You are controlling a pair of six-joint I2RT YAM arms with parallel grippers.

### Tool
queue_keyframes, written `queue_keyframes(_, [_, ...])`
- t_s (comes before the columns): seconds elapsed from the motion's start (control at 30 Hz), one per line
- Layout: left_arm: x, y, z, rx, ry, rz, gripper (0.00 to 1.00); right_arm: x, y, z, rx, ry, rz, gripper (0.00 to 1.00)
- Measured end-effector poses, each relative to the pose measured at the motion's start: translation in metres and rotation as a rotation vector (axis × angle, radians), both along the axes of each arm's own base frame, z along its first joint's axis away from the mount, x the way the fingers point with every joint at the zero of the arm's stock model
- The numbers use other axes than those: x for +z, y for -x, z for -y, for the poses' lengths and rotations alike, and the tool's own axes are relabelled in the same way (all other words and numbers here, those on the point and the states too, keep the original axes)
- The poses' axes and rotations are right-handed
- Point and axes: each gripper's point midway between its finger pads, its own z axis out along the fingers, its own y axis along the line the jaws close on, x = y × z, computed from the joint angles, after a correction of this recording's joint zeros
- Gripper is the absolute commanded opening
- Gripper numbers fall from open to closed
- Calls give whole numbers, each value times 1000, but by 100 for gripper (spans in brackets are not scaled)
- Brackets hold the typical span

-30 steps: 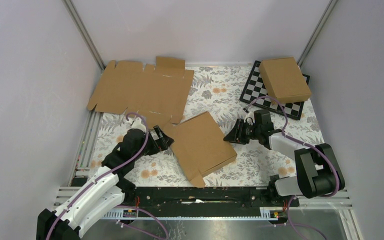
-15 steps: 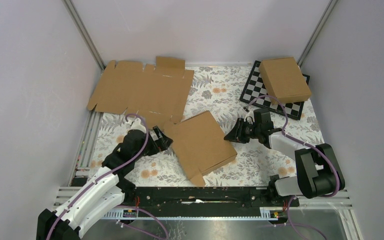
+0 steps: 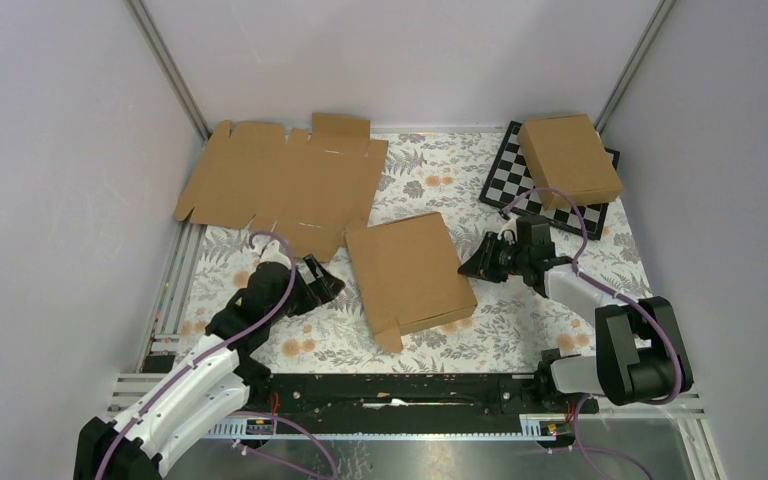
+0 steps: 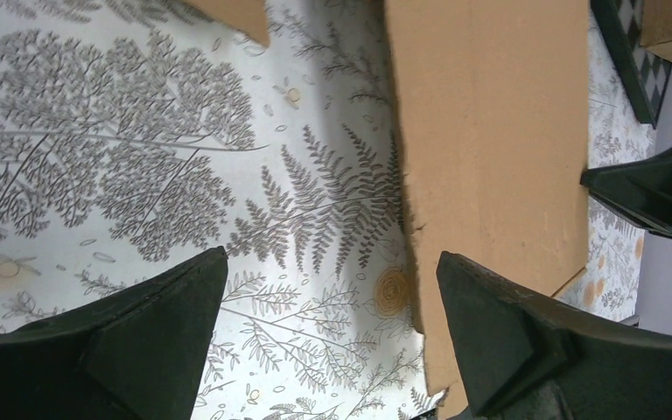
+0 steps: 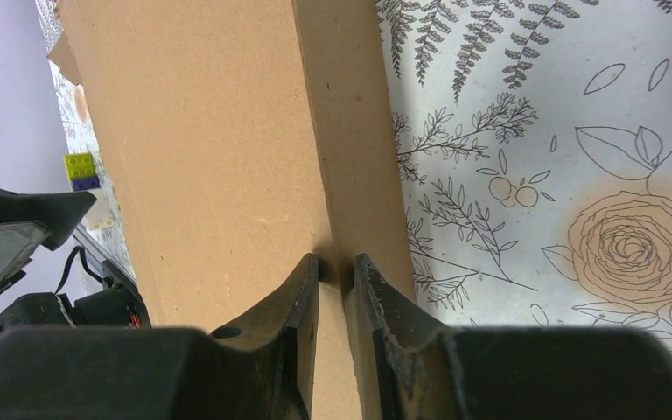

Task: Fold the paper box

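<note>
Next, I back my right gripper's fingers off, as they straddle the paper box's folded edge, then shut them and brace the paper box's side with them while my left gripper tips the paper box.
The paper box lies closed and flat on the floral mat in the middle, a small tab sticking out at its near left corner. My right gripper is at its right edge; in the right wrist view the right gripper is shut on the side wall of the paper box, one finger on top and one outside. My left gripper stands wide open just left of the box. In the left wrist view the left gripper frames bare mat, its right finger over the edge of the paper box.
A wide flat cardboard sheet lies at the back left, its near edge close to the box. A chessboard at the back right carries another brown box. Grey walls close in on both sides. Small toy bricks show past the box.
The paper box has turned to lie squarer and shifted towards the back, away from the left gripper. The right gripper has narrowed onto its right edge and moved back with it. The left gripper stays wide open.
</note>
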Motion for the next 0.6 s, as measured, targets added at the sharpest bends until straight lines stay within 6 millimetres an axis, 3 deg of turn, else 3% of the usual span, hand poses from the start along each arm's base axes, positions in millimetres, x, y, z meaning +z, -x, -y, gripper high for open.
queue_keyframes(0.2, [-19, 3, -5, 39, 16, -65, 99, -1, -1, 5, -15, -6, -12, 37])
queue_keyframes(0.43, [-20, 5, -2, 24, 27, -76, 99, 2, 3, 11, -35, -5, -22, 63])
queue_keyframes(0.6, [-14, 5, -1, 17, 37, -49, 99, 29, 7, 15, -49, -7, 65, 82])
